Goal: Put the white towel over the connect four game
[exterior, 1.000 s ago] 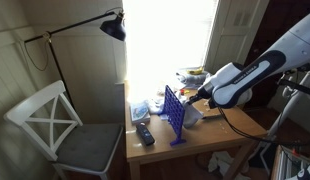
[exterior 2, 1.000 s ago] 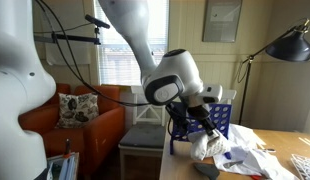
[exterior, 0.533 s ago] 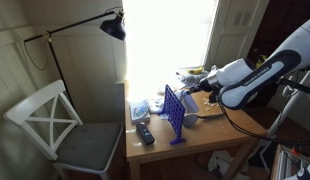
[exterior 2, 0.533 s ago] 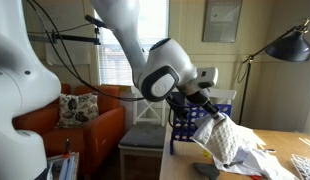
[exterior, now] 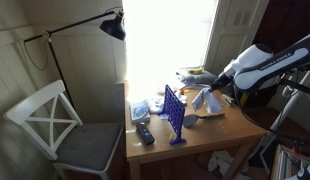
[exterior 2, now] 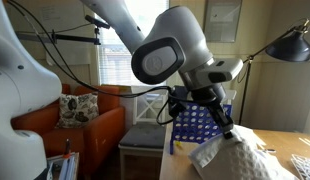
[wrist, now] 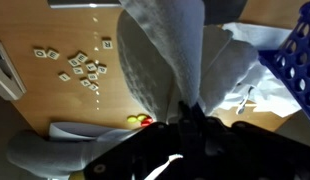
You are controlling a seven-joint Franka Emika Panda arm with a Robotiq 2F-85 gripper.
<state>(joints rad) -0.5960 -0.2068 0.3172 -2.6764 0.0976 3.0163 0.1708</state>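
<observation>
Next, my gripper will draw the white towel (exterior: 206, 100) back toward my base, and it's too early to let go of the towel, because the towel hangs beside the connect four game (exterior: 174, 92), not over it.
The blue connect four game (exterior: 174, 113) stands upright on the wooden table (exterior: 195, 142); it also shows in an exterior view (exterior 2: 200, 123) and at the right edge of the wrist view (wrist: 295, 60). My gripper (exterior: 221, 88) is shut on the white towel (exterior: 202, 101) and holds it lifted above the table, to the side of the game. In an exterior view the towel (exterior 2: 235, 160) hangs below the gripper (exterior 2: 227, 127). In the wrist view the towel (wrist: 165, 55) hangs from the closed jaws (wrist: 188, 112).
A black remote (exterior: 144, 132) lies beside the game. Clutter sits at the back of the table (exterior: 195, 76). Letter tiles (wrist: 80, 66) and small red and yellow pieces (wrist: 141, 122) lie on the wood. A white chair (exterior: 55, 125) and floor lamp (exterior: 113, 26) stand beside the table.
My gripper has risen and moved away from the game, lifting the towel off the table so that it now hangs free.
</observation>
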